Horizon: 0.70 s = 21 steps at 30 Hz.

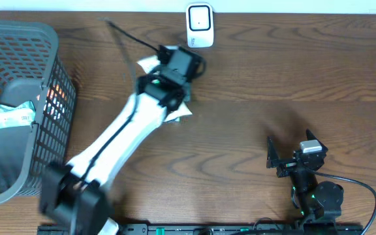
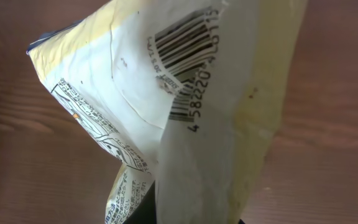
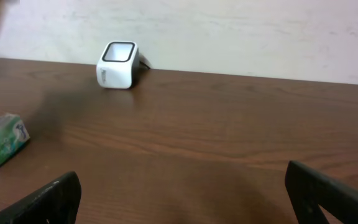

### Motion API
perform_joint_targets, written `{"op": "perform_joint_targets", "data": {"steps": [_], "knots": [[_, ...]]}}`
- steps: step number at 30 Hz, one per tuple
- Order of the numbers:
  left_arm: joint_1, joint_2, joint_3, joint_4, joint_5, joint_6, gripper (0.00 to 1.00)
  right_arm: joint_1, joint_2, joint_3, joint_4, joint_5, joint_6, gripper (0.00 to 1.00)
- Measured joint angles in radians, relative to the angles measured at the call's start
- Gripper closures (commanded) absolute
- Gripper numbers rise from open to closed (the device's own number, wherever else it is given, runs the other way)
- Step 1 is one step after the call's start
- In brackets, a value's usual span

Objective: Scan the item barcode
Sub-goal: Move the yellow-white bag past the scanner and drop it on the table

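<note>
My left gripper is moving the packet, and the packet's barcode (image 2: pixel 188 50) faces up. It should keep going toward the clear table before the white scanner (image 1: pixel 213 94) and let go of the packet there.
The item is a crinkled white and yellow packet (image 2: pixel 166 118) that fills the left wrist view, its black barcode (image 2: pixel 182 46) facing the camera. My left gripper (image 1: pixel 175 65) is shut on the packet (image 1: pixel 147 64) and holds it above the table, a little below and left of the white scanner (image 1: pixel 200 25). The packet hides the left fingers in the wrist view. The scanner (image 3: pixel 118 65) stands at the table's far edge against the wall. My right gripper (image 1: pixel 291 147) rests low at the near right, open, with nothing between its fingers (image 3: pixel 55 199).
A dark mesh basket (image 1: pixel 18 59) stands at the left edge with a white and green pack (image 1: pixel 12 116) inside. A small green and white pack (image 3: pixel 2 140) lies on the table under the left arm (image 1: pixel 178 114). A black cable (image 1: pixel 129 36) runs along the left arm to its gripper.
</note>
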Motion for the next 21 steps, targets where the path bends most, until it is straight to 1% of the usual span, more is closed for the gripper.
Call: {"op": "perform_joint_targets", "data": {"steps": [5, 12, 21], "knots": [[-0.059, 0.132, 0.058, -0.001, -0.006, 0.000, 0.93, 0.000, 0.000, 0.000, 0.000, 0.000, 0.000, 0.01], [-0.134, 0.211, 0.159, 0.060, -0.006, 0.003, 0.93, 0.000, 0.000, 0.000, 0.000, 0.000, 0.000, 0.01], [-0.149, 0.305, 0.178, 0.098, -0.006, 0.003, 0.92, 0.000, 0.000, 0.000, 0.000, 0.000, 0.000, 0.01]]}}
